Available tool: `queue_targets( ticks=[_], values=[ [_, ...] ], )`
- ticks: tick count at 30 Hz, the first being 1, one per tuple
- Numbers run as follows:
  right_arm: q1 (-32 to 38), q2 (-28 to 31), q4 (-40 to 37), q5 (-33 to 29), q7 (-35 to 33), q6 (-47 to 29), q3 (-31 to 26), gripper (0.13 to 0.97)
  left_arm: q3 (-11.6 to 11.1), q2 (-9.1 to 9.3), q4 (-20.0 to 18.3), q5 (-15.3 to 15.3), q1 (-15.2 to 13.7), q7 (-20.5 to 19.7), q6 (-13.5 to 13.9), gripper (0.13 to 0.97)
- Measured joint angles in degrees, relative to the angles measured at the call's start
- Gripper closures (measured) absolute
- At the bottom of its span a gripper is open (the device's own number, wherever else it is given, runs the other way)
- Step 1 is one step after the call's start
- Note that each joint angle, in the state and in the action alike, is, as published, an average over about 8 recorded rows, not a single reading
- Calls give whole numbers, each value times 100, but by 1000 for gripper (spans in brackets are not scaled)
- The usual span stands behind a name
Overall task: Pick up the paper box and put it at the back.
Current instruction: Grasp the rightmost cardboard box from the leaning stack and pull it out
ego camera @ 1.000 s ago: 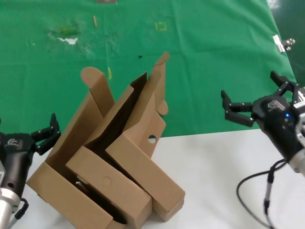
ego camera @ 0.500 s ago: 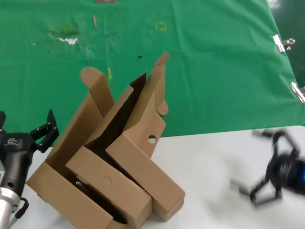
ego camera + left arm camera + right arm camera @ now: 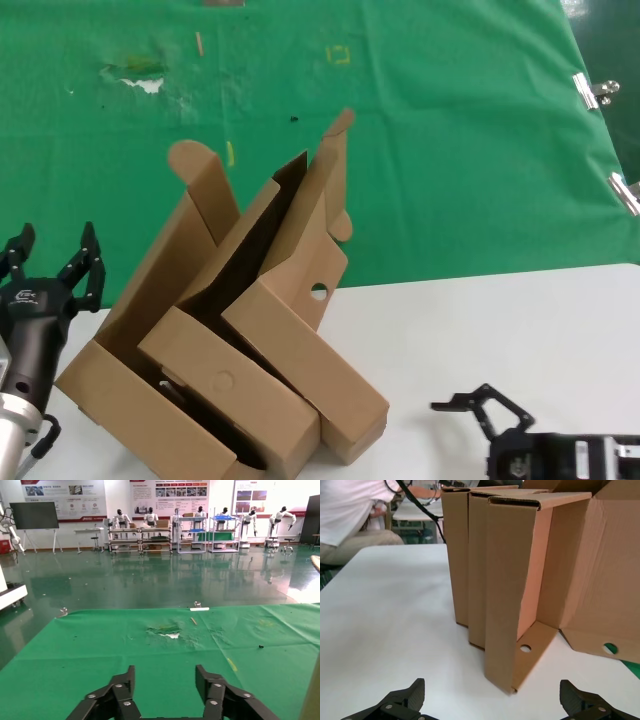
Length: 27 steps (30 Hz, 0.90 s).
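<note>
I should pinch the paper box's near end (image 3: 364, 428) with my right gripper and lift it clear, because two brown boxes (image 3: 228, 385) are in my left gripper's way to the paper box.
The paper box (image 3: 305, 345) is a brown cardboard mailer leaning on the white tabletop. Its lid (image 3: 325, 215) stands raised with rounded ear flaps and a punched hole. It rests against two similar brown boxes (image 3: 215, 385) nested to its left. In the right wrist view the box (image 3: 512, 580) stands just ahead, lid (image 3: 600, 575) open. My right gripper (image 3: 458, 418) is open and empty, low over the white table, to the right of the boxes; it also shows in its wrist view (image 3: 491, 694). My left gripper (image 3: 55, 248) is open and empty left of the boxes, and faces the green cloth (image 3: 165, 676).
The green cloth (image 3: 450, 120) covers the far table, with a worn whitish patch (image 3: 145, 82) and small yellow marks. Metal clips (image 3: 595, 92) hold its right edge. The white tabletop (image 3: 480, 330) lies in front. A seated person in white (image 3: 350, 510) shows beyond the table.
My right gripper has swung down from the cloth's right edge to low over the white table, open jaws facing the boxes. My left gripper has closed partway, staying in place. The boxes have not moved.
</note>
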Motion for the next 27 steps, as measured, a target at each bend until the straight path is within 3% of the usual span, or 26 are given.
queue_targets(
  ticks=[3, 9, 20, 27],
  values=[
    [245, -175, -244, -39, -26, -183, -139, 178, 0, 0, 0, 0, 0, 0, 0, 571],
    [646, -428, -605, -124, -48, -434, -326, 193, 0, 0, 0, 0, 0, 0, 0, 716],
    [1004, -718, -819, -305, -28, -511, -515, 367, 0, 0, 0, 0, 0, 0, 0, 892],
    [1061, -840, -784, -367, 35, -422, -548, 511, 0, 0, 0, 0, 0, -1, 0, 937]
  ],
)
